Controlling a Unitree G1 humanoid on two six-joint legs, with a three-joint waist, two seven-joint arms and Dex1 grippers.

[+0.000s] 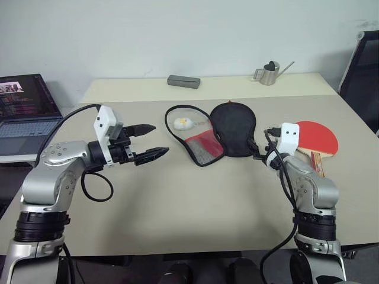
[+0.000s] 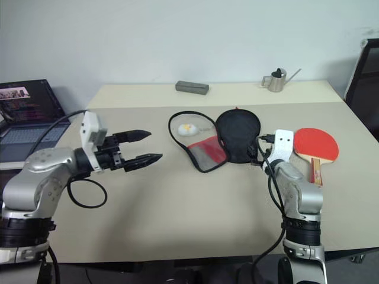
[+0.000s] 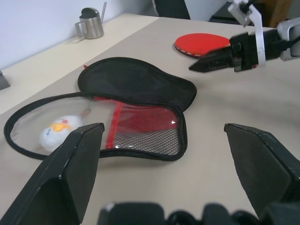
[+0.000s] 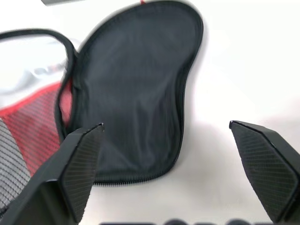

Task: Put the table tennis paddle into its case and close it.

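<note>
My gripper will lower the paddle [image 1: 317,139], and it will fit completely inside, handle and all, because the black half has a broad rounded bottom below its waist [image 1: 238,148].
The case [image 1: 234,127] lies unzipped and spread flat at mid table. Its black-lined half is on the right. Its other half [image 1: 198,145] on the left shows red fabric, black mesh and a white-yellow charm [image 1: 182,123]. The table tennis paddle [image 1: 318,137] lies red face up near the table's right edge, handle toward me. My right gripper [image 4: 166,124] hovers open and empty at the near right edge of the black half, between case and paddle. Left of the case, my left gripper [image 1: 161,138] is held open above the table, pointing at it, empty.
A grey rectangular box [image 1: 183,81] and a small metal watering can [image 1: 269,73] stand on the far table section. A laptop [image 1: 26,106] sits on a lower surface at the left. A black chair [image 1: 364,68] is at the right.
</note>
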